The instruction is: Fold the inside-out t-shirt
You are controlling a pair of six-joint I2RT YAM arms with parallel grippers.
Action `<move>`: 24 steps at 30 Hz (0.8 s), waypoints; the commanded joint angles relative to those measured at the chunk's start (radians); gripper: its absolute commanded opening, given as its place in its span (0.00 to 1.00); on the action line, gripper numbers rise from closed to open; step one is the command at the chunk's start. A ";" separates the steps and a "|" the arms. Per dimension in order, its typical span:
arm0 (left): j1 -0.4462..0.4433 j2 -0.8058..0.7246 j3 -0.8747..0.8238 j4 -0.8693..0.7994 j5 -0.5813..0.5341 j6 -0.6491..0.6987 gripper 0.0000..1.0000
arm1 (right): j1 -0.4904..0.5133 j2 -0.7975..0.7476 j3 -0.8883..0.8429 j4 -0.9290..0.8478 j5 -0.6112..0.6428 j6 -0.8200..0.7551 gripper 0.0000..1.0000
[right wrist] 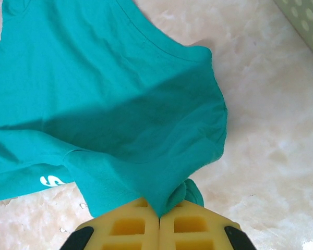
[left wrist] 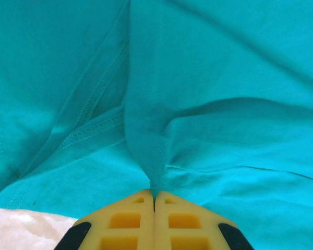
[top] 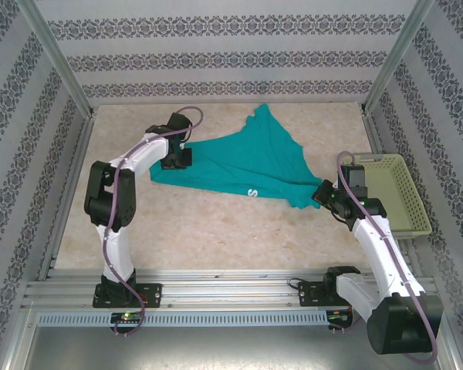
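My left gripper should pull the t-shirt's end back toward my base (top: 166,237) and draw the cloth flat before folding, because the t-shirt lies at a slant and is creased across its middle (top: 230,167).
The inside-out t-shirt (top: 251,162) is teal-green and lies stretched across the middle of the table, pulled between both arms, with a point of cloth running toward the back. A small white mark (top: 251,192) shows near its front edge. My left gripper (top: 176,159) is shut on the shirt's left end; in the left wrist view the yellow fingers (left wrist: 128,224) pinch a ridge of the shirt (left wrist: 208,78). My right gripper (top: 324,193) is shut on the shirt's right end, and cloth (right wrist: 109,99) bunches between its yellow fingers (right wrist: 190,226).
A pale yellow-green basket (top: 405,208) stands at the right edge of the table, just behind the right arm. Patterned walls and metal posts close the table on three sides. Bare tabletop (top: 224,231) lies in front of the shirt.
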 commanded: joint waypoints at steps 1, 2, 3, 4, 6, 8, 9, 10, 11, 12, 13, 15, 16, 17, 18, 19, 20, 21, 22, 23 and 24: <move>-0.033 -0.303 -0.088 0.111 0.045 0.069 0.00 | -0.008 -0.017 0.006 -0.020 0.008 0.006 0.00; -0.036 -0.390 -0.147 0.162 0.058 0.072 0.00 | -0.008 -0.017 0.006 -0.023 0.015 0.004 0.00; -0.036 -0.478 -0.206 0.200 0.055 0.065 0.00 | -0.008 -0.015 0.007 -0.028 0.024 0.002 0.00; -0.037 -0.546 -0.249 0.217 0.045 0.058 0.00 | -0.008 -0.014 0.007 -0.031 0.036 0.000 0.00; -0.037 -0.681 -0.343 0.232 0.033 0.051 0.00 | -0.008 -0.013 0.006 -0.037 0.051 0.001 0.00; -0.037 -0.756 -0.391 0.177 0.020 0.020 0.00 | -0.008 -0.014 0.000 -0.030 0.047 0.006 0.00; -0.036 -0.777 -0.394 0.108 0.017 -0.004 0.00 | -0.008 -0.016 -0.003 -0.026 0.040 0.005 0.00; -0.036 -0.797 -0.405 0.047 0.021 -0.030 0.00 | -0.008 -0.016 -0.005 -0.026 0.035 0.005 0.00; -0.036 -0.814 -0.422 0.009 0.037 -0.048 0.00 | -0.008 -0.017 -0.006 -0.030 0.032 0.004 0.00; -0.038 -0.836 -0.450 -0.031 0.060 -0.065 0.00 | -0.008 -0.022 -0.009 -0.035 0.032 0.002 0.00; -0.040 -0.859 -0.482 -0.068 0.067 -0.087 0.00 | -0.008 -0.027 -0.013 -0.042 0.035 -0.003 0.00; -0.041 -0.901 -0.549 -0.135 0.071 -0.129 0.00 | -0.008 -0.039 -0.023 -0.062 0.046 -0.010 0.00; -0.041 -0.921 -0.587 -0.167 0.071 -0.153 0.00 | -0.008 -0.045 -0.028 -0.073 0.051 -0.014 0.00; -0.042 -0.941 -0.623 -0.187 0.069 -0.179 0.00 | -0.008 -0.051 -0.034 -0.086 0.056 -0.016 0.00; -0.044 -0.966 -0.669 -0.202 0.063 -0.217 0.00 | -0.008 -0.057 -0.042 -0.101 0.060 -0.013 0.00; -0.073 -0.995 -0.707 -0.203 0.045 -0.275 0.00 | -0.010 -0.063 -0.050 -0.116 0.059 -0.009 0.00; -0.094 -1.013 -0.733 -0.192 0.060 -0.305 0.00 | -0.010 -0.070 -0.059 -0.127 0.051 -0.005 0.00; -0.112 -1.031 -0.762 -0.186 0.069 -0.356 0.01 | -0.010 -0.078 -0.071 -0.142 0.040 0.005 0.00; -0.122 -1.044 -0.796 -0.187 0.063 -0.410 0.01 | -0.010 -0.091 -0.081 -0.162 0.035 0.014 0.00; -0.127 -1.058 -0.830 -0.175 0.063 -0.444 0.01 | -0.010 -0.102 -0.090 -0.179 0.034 0.021 0.00; -0.132 -1.075 -0.868 -0.170 0.049 -0.476 0.00 | -0.010 -0.119 -0.101 -0.196 0.032 0.031 0.00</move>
